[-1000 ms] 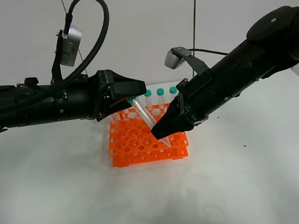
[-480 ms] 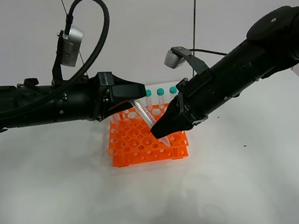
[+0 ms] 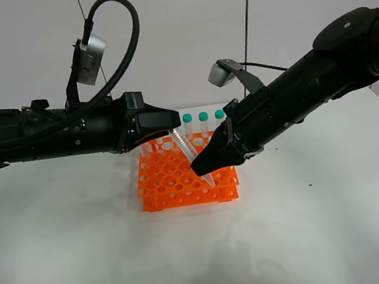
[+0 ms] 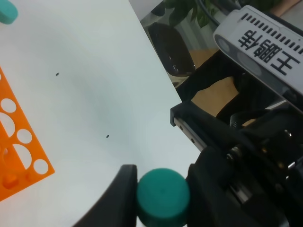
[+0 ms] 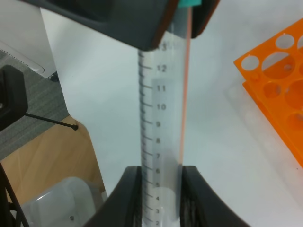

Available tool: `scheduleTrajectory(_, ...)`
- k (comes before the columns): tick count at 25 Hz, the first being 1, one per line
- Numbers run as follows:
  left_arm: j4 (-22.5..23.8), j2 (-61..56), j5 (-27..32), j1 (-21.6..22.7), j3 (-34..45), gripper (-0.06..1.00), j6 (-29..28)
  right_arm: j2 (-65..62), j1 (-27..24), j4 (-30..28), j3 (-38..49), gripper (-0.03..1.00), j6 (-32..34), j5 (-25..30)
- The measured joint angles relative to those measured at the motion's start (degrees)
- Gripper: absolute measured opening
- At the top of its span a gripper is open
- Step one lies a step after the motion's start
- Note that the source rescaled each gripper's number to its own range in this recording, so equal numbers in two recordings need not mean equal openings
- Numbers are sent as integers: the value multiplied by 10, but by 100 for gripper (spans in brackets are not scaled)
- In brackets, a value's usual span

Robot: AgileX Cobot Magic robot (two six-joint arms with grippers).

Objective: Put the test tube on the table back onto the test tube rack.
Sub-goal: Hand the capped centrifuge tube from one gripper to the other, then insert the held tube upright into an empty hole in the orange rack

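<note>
My right gripper should open and move away, as it stops the tube's lower part (image 3: pixel 208 179) from entering the rack, while my left gripper keeps holding the cap (image 4: pixel 163 196).
The test tube (image 3: pixel 184 148) hangs tilted above the orange test tube rack (image 3: pixel 174 181), with its tip pointing down to the right. My left gripper (image 3: pixel 172 126) is shut on its teal cap (image 4: pixel 163 197), which sits between the two fingers in the left wrist view. My right gripper (image 3: pixel 203 167) is shut on the lower part of the clear tube (image 5: pixel 161 132), just over the rack's right side. The rack stands on the white table (image 3: pixel 85 255) and also shows in both wrist views (image 4: pixel 19 156) (image 5: pixel 279 80).
Three teal-capped tubes (image 3: pixel 203 117) stand upright in the rack's back row, just behind both grippers. Both black arms reach in from the sides and meet over the rack. A white wall stands behind the table.
My left gripper has closed on the tube's cap. The tube and my right gripper have stayed in place.
</note>
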Motion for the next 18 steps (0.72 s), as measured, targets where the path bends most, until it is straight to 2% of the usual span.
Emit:
scheduleTrajectory(5, 0, 0, 1, 0, 1, 2, 0, 0, 1, 0, 0, 5, 11, -2)
scheduleTrajectory(6, 0, 0, 2, 0, 1, 2, 0, 0, 2, 0, 0, 14, 15, -7)
scheduleTrajectory(7, 0, 0, 4, 0, 1, 2, 0, 0, 2, 0, 0, 28, 18, -12)
scheduleTrajectory(9, 0, 0, 5, 0, 1, 2, 0, 0, 2, 0, 0, 70, 22, -21)
scheduleTrajectory(11, 0, 0, 5, 0, 1, 2, 0, 0, 2, -1, 0, 93, 26, -21)
scheduleTrajectory(14, 0, 0, 5, 0, 1, 2, 0, 0, 2, -41, -21, 98, 67, -4)
scheduleTrajectory(18, 0, 0, 5, 0, 1, 2, 0, -11, 2, -155, -94, 99, 214, 53)
